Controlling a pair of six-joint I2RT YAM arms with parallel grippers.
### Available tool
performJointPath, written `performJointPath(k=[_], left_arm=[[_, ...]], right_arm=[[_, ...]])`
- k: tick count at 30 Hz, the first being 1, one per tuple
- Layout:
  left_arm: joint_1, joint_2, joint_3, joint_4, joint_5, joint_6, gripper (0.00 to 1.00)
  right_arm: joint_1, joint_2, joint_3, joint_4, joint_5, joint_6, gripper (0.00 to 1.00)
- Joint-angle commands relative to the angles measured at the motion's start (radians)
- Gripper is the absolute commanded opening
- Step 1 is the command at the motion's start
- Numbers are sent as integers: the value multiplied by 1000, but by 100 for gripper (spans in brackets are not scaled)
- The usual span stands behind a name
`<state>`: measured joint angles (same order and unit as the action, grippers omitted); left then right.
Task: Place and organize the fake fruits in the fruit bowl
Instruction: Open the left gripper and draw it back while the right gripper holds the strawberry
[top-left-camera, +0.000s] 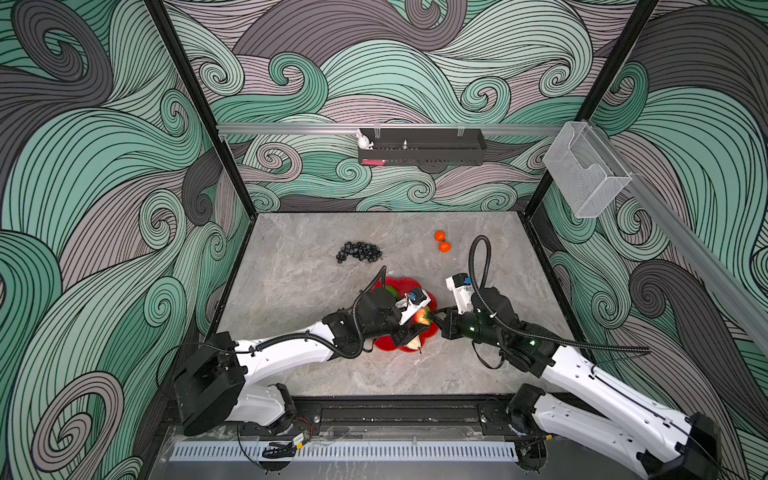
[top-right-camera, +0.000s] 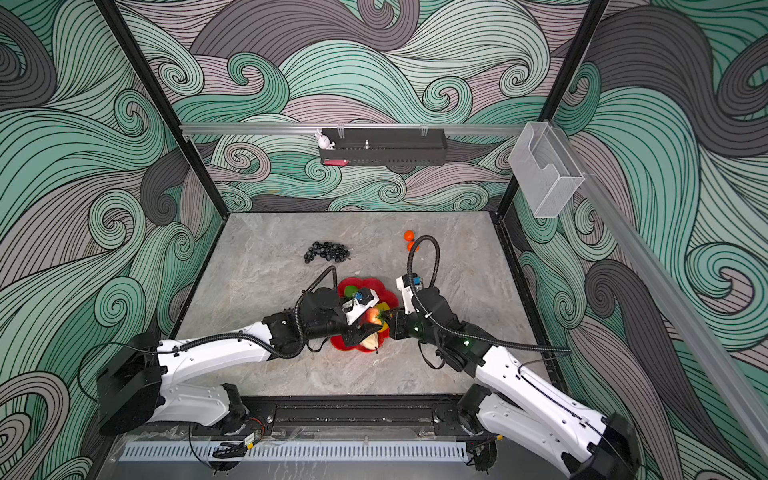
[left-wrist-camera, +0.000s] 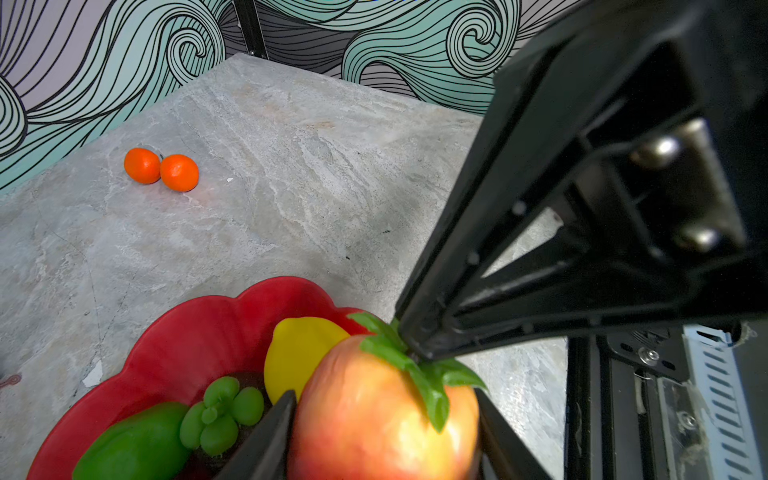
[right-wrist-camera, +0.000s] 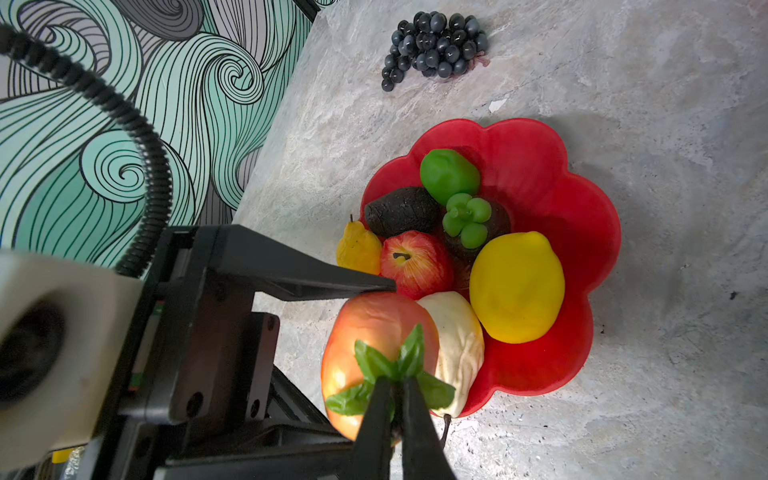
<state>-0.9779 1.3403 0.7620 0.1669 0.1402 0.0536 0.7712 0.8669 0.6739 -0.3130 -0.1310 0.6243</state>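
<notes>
My right gripper is on the leafy stem (right-wrist-camera: 392, 364), so next my left gripper opens and moves away before the fruit goes down, leaves up, next to the beige pear (right-wrist-camera: 457, 342).
A red-orange fruit with green leaves (right-wrist-camera: 374, 328) hangs over the near rim of the red fruit bowl (right-wrist-camera: 540, 166). My left gripper (left-wrist-camera: 384, 395) is shut on its sides, a finger against each flank. My right gripper (right-wrist-camera: 397, 380) is shut on the leafy stem from the opposite side. In the bowl lie a lemon (right-wrist-camera: 517, 286), a lime (right-wrist-camera: 449, 174), an avocado (right-wrist-camera: 401, 210), a red apple (right-wrist-camera: 415, 264), a beige pear (right-wrist-camera: 457, 345) and a dark fruit with a green cap (right-wrist-camera: 467, 222). Dark grapes (top-left-camera: 359, 251) and two oranges (top-left-camera: 442, 242) sit on the table beyond the bowl.
A small yellow pear (right-wrist-camera: 357, 249) leans at the bowl's edge beside the avocado. On the back wall hang a black tray (top-left-camera: 422, 151) with a white rabbit figure (top-left-camera: 364, 140). A clear bin (top-left-camera: 584, 170) is fixed to the right wall.
</notes>
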Motion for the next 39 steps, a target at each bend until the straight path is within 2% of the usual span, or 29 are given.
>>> performJointPath(k=[1,6,12,15,22,31,35,39], left_arm=[[-8,-9,-9,43,-15,-22,62],[-8,-27,-22,34,-59,-44,77],[-7,-126,-72,16,-138,-110,85],[-5,-232,-127,-8,-235,-164,99],[36,-464,-150,-206,-351,-259,99],[58,-809,-132,-345,-641,-253,99],[59,-873,-56,-449,-730,-261,99],[59,-902,-3,-506,-763,-260,99]], right_arm=[[7,3,-5,12,-4,-8,3],[11,13,27,-25,18,-58,0],[12,24,66,-84,58,-117,0],[24,41,85,-98,69,-145,0],[102,132,141,-118,117,-207,0],[207,275,218,-104,159,-264,0],[236,338,250,-100,168,-292,0],[259,408,288,-106,173,-334,0]])
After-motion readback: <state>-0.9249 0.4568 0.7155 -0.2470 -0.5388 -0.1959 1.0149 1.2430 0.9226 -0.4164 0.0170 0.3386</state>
